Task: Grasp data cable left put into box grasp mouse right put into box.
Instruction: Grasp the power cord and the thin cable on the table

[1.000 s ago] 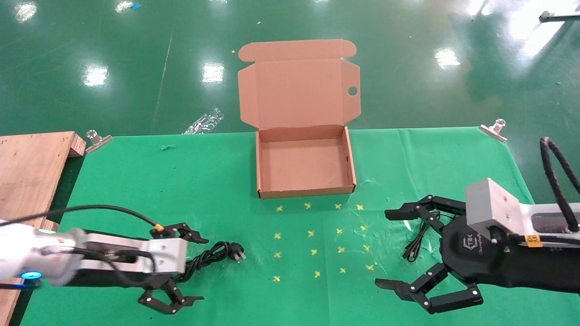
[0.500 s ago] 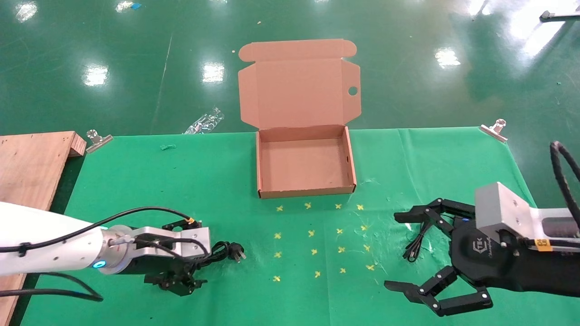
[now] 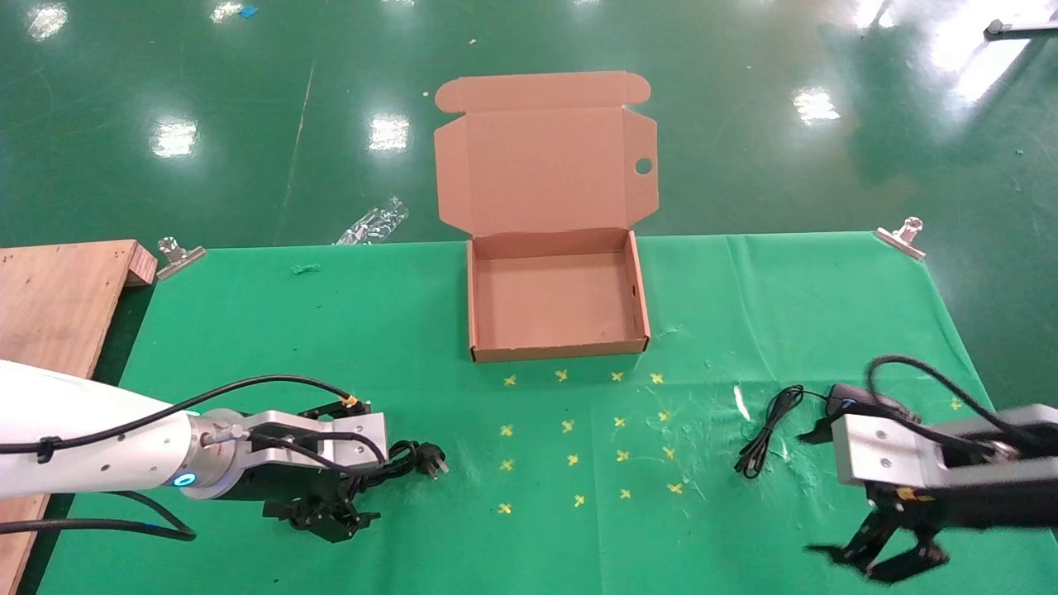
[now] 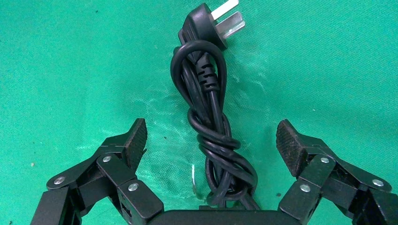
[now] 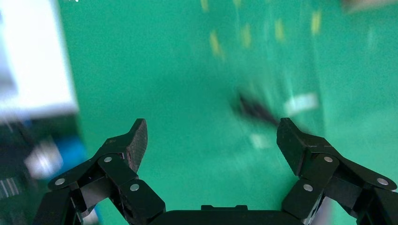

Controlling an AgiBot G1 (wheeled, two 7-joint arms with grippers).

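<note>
A short lead (image 3: 814, 395) connects the tightly bundled wire to the mouse (image 3: 855, 398). The mouse will come along, dangling, when I lift the wire.
The power cable (image 3: 395, 460) lies coiled on the green cloth at the near left, with its pronged plug (image 3: 431, 463) pointing right. My left gripper (image 3: 343, 483) is open just above it. In the left wrist view the cable (image 4: 211, 108) runs between the two spread fingers (image 4: 136, 140), which do not touch it. The mouse (image 3: 851, 398) lies at the right, partly hidden behind my right arm, and its thin wire (image 3: 764, 434) trails left. My right gripper (image 3: 876, 558) is open and empty, near the front edge. The box (image 3: 558, 353) stands open and empty at the far middle.
The box lid (image 3: 541, 169) stands upright behind it. A wooden board (image 3: 58, 306) lies at the far left. Metal clips (image 3: 178, 254) (image 3: 901, 235) hold the cloth's back corners. Yellow cross marks (image 3: 579, 438) dot the cloth between the arms.
My left gripper has moved right and come down over the cable, then held still. My right arm has drawn back towards the near right, uncovering the mouse.
</note>
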